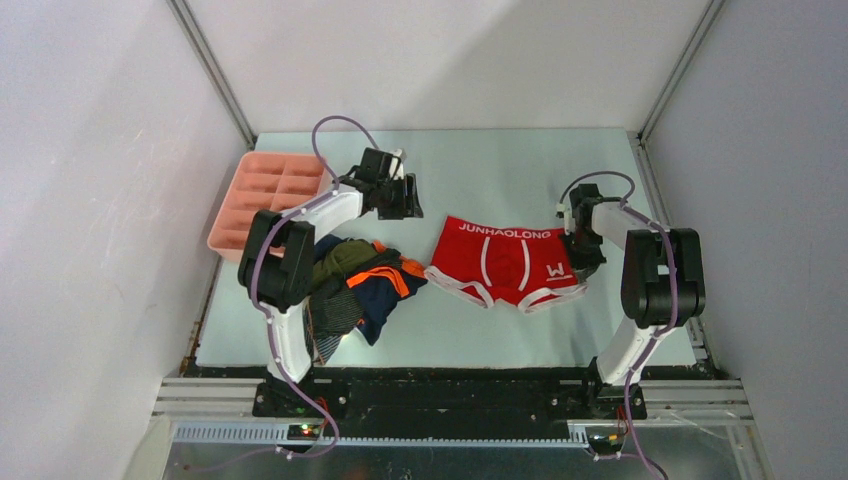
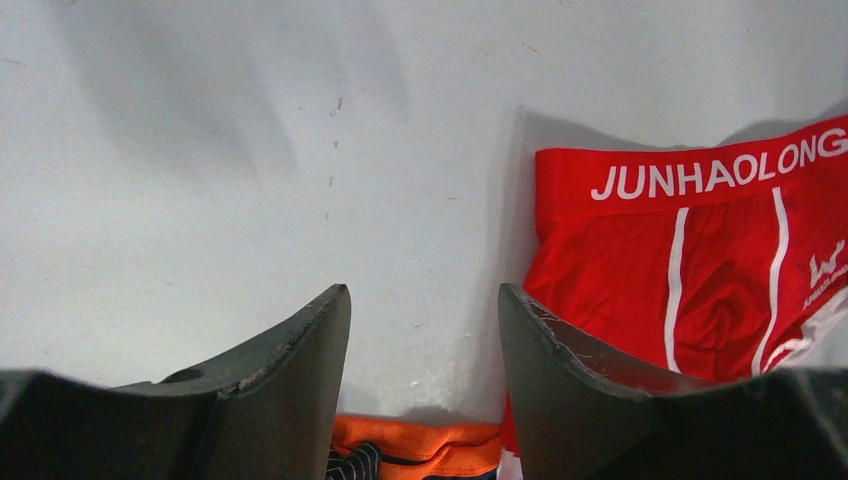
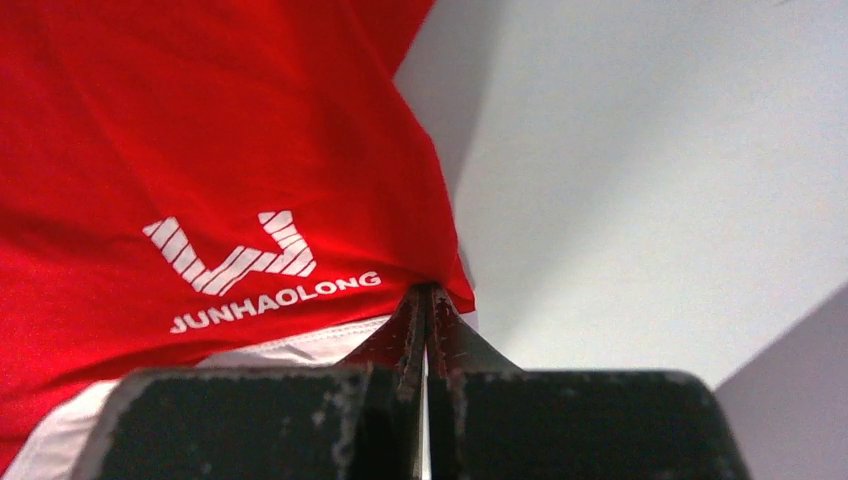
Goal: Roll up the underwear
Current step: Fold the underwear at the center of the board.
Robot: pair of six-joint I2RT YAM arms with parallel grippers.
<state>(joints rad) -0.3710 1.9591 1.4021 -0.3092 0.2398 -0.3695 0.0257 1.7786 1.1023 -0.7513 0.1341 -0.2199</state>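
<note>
The red underwear (image 1: 505,260) is spread out flat and has matching legs (image 1: 465,280), so I expect it to fold over in half when the robot carries the underwear's left side across to the right.
A red pair of underwear (image 1: 505,262) with white trim and a JUNHAOLONG waistband lies spread flat in the middle of the table. My right gripper (image 1: 583,262) is shut on its right edge, and the right wrist view shows the jaws (image 3: 427,292) pinching the red cloth (image 3: 200,150). My left gripper (image 1: 405,203) is open and empty, hovering above the table left of the waistband's left end; its fingers (image 2: 300,350) frame bare table, with the red underwear (image 2: 700,250) at right. A pile of navy-and-orange, olive and striped underwear (image 1: 355,275) lies left of the red pair.
A pink compartment tray (image 1: 265,195) stands at the back left, beside the left arm. An orange band of the pile (image 2: 420,445) shows at the bottom between the left fingers. White walls close the table on three sides.
</note>
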